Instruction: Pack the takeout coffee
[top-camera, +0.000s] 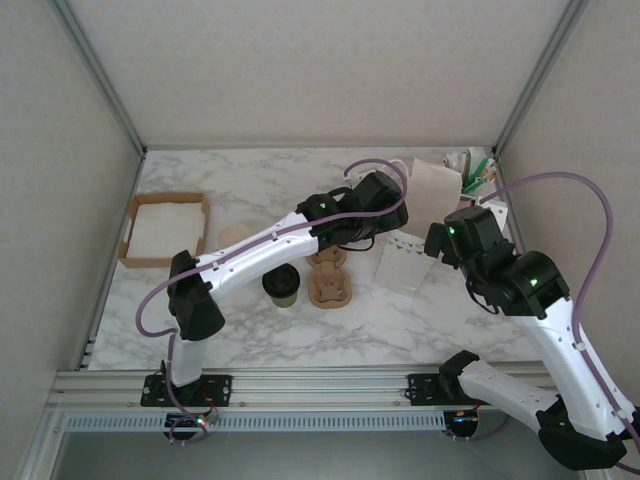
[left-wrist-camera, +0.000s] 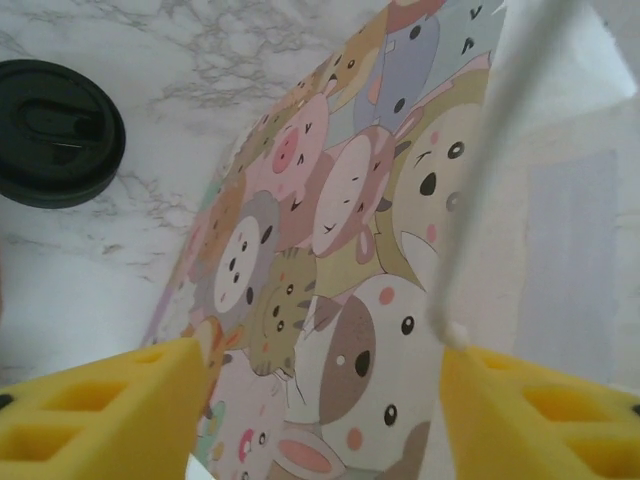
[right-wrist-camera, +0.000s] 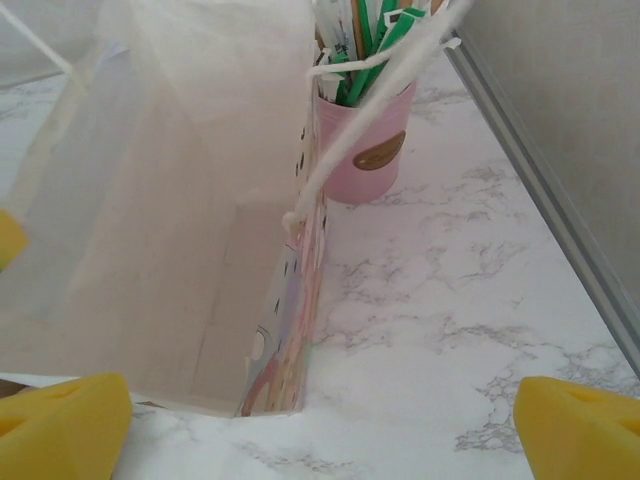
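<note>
Next, my right gripper moves over the bag's opening (top-camera: 420, 222) and straightens the bag before packing the coffee, because the paper bag stands crooked (top-camera: 403, 262) beside my outstretched left gripper.
The takeout coffee (top-camera: 283, 284), a dark olive cup with a black lid (left-wrist-camera: 55, 130), stands on the marble table left of the brown cardboard carrier (top-camera: 330, 285). A paper bag (top-camera: 405, 264) printed with cartoon animals (left-wrist-camera: 340, 250) stands to the right, and its pale inside (right-wrist-camera: 170, 200) faces the right wrist camera. My left gripper (left-wrist-camera: 320, 400) is open beside the bag's printed side, with the white string handle (left-wrist-camera: 480, 170) just off its right finger. My right gripper (right-wrist-camera: 320, 420) is open over the bag's rim, holding nothing.
A pink cup of green and white stirrers (right-wrist-camera: 365, 150) stands behind the bag by the right wall rail. A cardboard tray of white napkins (top-camera: 165, 228) sits at the far left, with a cream cup (top-camera: 235, 237) next to it.
</note>
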